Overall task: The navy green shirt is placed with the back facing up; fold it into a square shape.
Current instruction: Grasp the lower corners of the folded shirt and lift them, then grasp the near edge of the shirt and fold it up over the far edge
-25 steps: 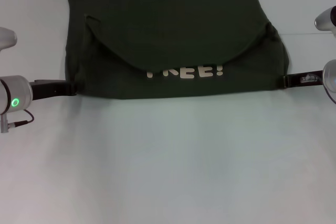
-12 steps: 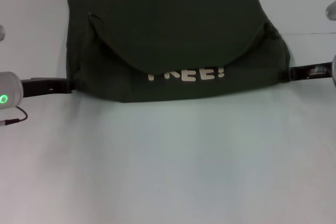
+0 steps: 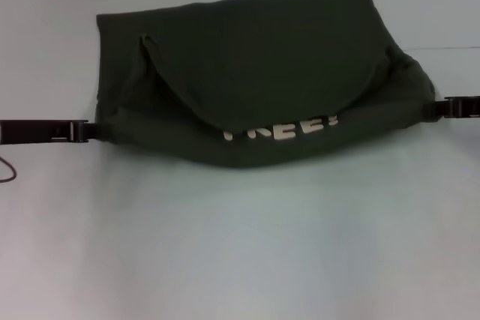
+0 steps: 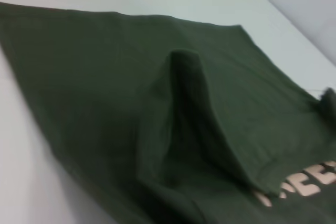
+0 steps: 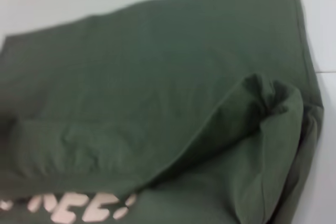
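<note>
The shirt's near edge [image 3: 241,157] sags in the middle, so my grippers should draw its corners apart until taut, then lay it toward the shirt's far edge [image 3: 234,1].
The dark olive green shirt [image 3: 255,58] lies partly folded on the white table, its pale lettering [image 3: 281,131] showing along the near edge. My left gripper [image 3: 86,131] is shut on the shirt's near left corner. My right gripper [image 3: 442,108] is shut on its near right corner. The near edge hangs stretched between them and sags in the middle. The far part lies flat. The left wrist view shows the shirt [image 4: 105,77] with a raised fold. The right wrist view shows the shirt [image 5: 147,77] with a bunched fold and the lettering [image 5: 68,207].
The white table [image 3: 240,245] stretches bare in front of the shirt. A thin dark cable [image 3: 7,174] shows at the left edge of the head view.
Both grippers have moved outward, out towards the sides of the head view, with the shirt's corners. The near edge is now pulled wider and sags, and the lettering is partly covered.
</note>
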Action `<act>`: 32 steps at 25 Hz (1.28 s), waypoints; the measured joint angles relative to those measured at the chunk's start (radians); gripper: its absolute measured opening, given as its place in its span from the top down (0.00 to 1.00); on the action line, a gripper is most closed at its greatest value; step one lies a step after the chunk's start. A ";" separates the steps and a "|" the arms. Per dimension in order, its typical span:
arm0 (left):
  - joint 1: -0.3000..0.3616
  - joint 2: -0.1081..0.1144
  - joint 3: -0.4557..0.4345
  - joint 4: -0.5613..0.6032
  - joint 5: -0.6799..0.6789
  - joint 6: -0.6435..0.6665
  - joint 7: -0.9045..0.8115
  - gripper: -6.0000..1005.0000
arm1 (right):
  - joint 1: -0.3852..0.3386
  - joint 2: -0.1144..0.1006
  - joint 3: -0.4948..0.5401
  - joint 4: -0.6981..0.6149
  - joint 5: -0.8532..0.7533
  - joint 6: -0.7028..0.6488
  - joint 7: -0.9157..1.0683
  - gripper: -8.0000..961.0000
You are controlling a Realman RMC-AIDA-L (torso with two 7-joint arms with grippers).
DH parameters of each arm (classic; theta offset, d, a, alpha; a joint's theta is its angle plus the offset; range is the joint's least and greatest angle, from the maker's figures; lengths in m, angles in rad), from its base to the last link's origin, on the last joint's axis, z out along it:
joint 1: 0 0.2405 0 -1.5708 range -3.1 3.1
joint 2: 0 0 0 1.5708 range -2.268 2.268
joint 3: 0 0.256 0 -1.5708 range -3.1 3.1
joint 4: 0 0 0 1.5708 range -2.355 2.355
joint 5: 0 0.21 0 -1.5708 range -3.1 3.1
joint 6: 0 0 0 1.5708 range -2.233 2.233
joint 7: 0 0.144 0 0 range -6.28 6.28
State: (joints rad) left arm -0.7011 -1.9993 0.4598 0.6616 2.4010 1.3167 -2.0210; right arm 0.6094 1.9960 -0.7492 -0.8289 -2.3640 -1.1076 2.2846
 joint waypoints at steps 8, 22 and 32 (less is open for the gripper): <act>0.000 0.043 -0.087 0.072 0.053 0.228 -0.013 0.98 | -0.119 -0.013 0.069 -0.116 0.118 -0.203 -0.026 0.89; 0.003 0.088 -0.162 0.148 0.140 0.430 -0.055 0.98 | -0.237 0.009 0.370 -0.133 0.162 -0.531 -0.110 0.89; -0.012 0.102 -0.180 0.156 0.127 0.367 -0.086 0.98 | -0.181 0.004 0.434 -0.112 0.201 -0.507 -0.120 0.89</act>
State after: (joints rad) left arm -0.7133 -1.8970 0.2801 0.8180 2.5284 1.6834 -2.1074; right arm 0.4284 2.0000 -0.3148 -0.9414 -2.1632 -1.6144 2.1651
